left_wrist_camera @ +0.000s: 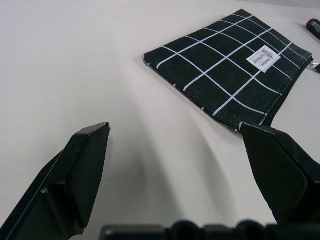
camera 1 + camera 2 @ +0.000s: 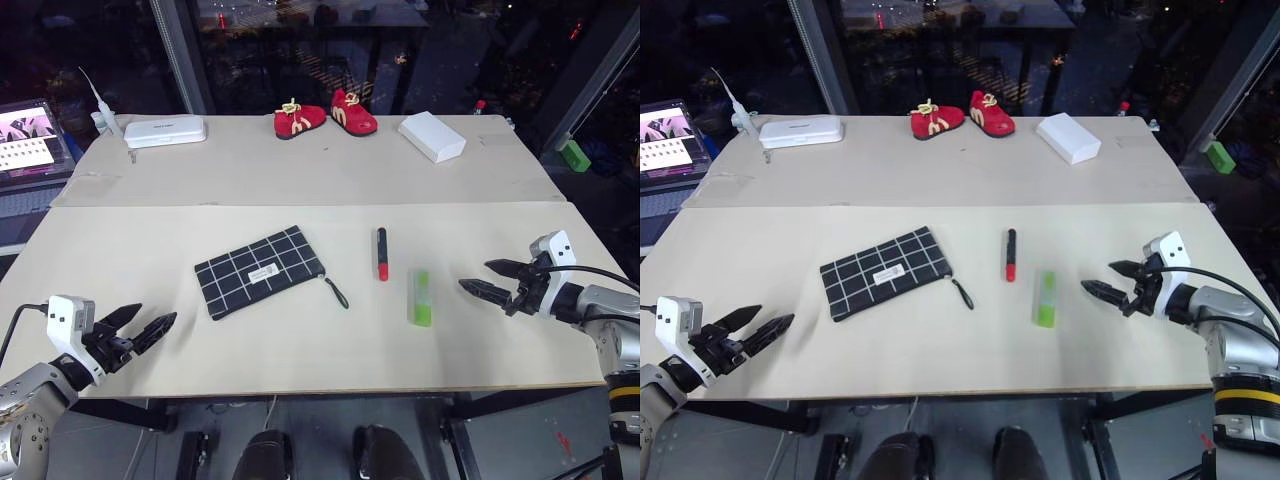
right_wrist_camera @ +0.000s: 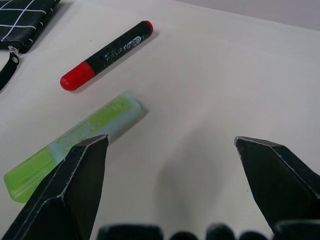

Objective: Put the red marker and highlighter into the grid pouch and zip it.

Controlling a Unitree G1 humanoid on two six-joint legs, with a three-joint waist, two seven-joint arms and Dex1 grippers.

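Note:
With the grid pouch zipped closed point(image 2: 266, 294), my right gripper should take the pouch's cord end point(image 2: 318, 272) and my left gripper the opposite end before the red marker goes in.
The grid pouch point(image 2: 260, 270) lies flat and closed near the middle of the table, its black pull cord point(image 2: 336, 292) trailing to the right. To its right lies the red marker point(image 2: 382, 253), black with a red cap end. The light-green highlighter point(image 2: 419, 297) rests just right of the marker. My left gripper point(image 2: 152, 327) is open near the front left edge, pointing at the pouch point(image 1: 225, 70) from a short way off. Right of the highlighter point(image 3: 75, 145), my right gripper point(image 2: 490, 279) is open and empty, aimed at it, with the marker point(image 3: 105, 55) beyond.
Along the table's back stand two red baby shoes point(image 2: 325, 117), a white box point(image 2: 432, 136) and a white case point(image 2: 165, 131). A laptop point(image 2: 30, 140) sits off the back left corner. A green block point(image 2: 573, 155) lies beyond the right edge.

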